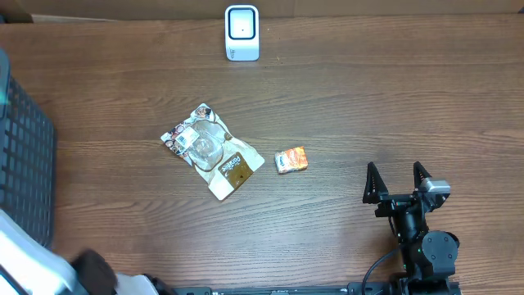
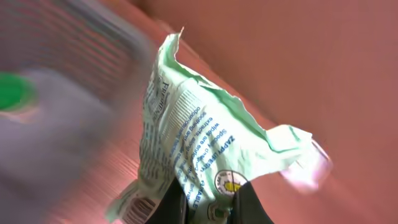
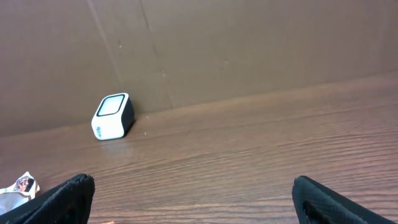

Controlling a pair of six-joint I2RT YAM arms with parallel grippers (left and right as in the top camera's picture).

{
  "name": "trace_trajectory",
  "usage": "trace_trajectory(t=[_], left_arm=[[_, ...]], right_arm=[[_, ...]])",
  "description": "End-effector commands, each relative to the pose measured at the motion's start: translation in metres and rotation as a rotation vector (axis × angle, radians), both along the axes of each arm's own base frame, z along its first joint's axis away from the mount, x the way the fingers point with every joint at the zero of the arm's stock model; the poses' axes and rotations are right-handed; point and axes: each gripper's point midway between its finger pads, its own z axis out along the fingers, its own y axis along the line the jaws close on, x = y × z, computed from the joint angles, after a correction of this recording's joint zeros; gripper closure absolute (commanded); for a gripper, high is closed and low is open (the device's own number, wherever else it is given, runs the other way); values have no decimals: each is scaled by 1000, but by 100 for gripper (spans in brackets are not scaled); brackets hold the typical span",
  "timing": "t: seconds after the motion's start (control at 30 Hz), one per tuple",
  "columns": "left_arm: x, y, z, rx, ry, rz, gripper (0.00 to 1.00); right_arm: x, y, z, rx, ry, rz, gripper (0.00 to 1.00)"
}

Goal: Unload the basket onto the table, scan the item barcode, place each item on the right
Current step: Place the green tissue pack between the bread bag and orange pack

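The pale green packet (image 2: 199, 134) is clear of the grey basket, so the robot's left gripper keeps going toward the open wood (image 1: 266, 131) beside the pouch and lets go there.
In the left wrist view my left gripper (image 2: 211, 205) is shut on the lower edge of a crumpled pale green packet (image 2: 199, 130) with blue print. The packet's barcode (image 2: 140, 208) shows at its lower left corner. The surroundings in that view are blurred. The white barcode scanner (image 1: 241, 33) stands at the table's far edge and also shows as the scanner (image 3: 113, 116) in the right wrist view. My right gripper (image 1: 397, 182) rests at the front right, open and with nothing in it, its fingertips (image 3: 71, 196) far apart over bare wood.
A brown and white pouch (image 1: 211, 150) and a small orange packet (image 1: 291, 160) lie mid-table. A grey basket (image 1: 24, 164) stands at the left edge. A cardboard wall (image 3: 249, 43) backs the table behind the scanner.
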Motion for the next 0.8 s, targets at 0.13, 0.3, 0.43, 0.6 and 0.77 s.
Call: trace_trajectory(t=[0.13,0.3,0.43,0.6,0.77], left_arm=[[29,-198,-60,-158,239,-507,95],[36,-267,-140,-155,494,-545,96],[40,-318,-205,-165,645,-532,96],[37,-373,-280,-176,815,-521,96],[27,-403,-335,-138,936,-542,96]], right_arm=[[0,0,-1,0,-6,-4,0],[0,0,-1,0,-6,-4,0],[0,0,-1,0,-6,-4,0],[0,0,-1,0,-6,-4,0],[0,0,-1,0,-6,-4,0]])
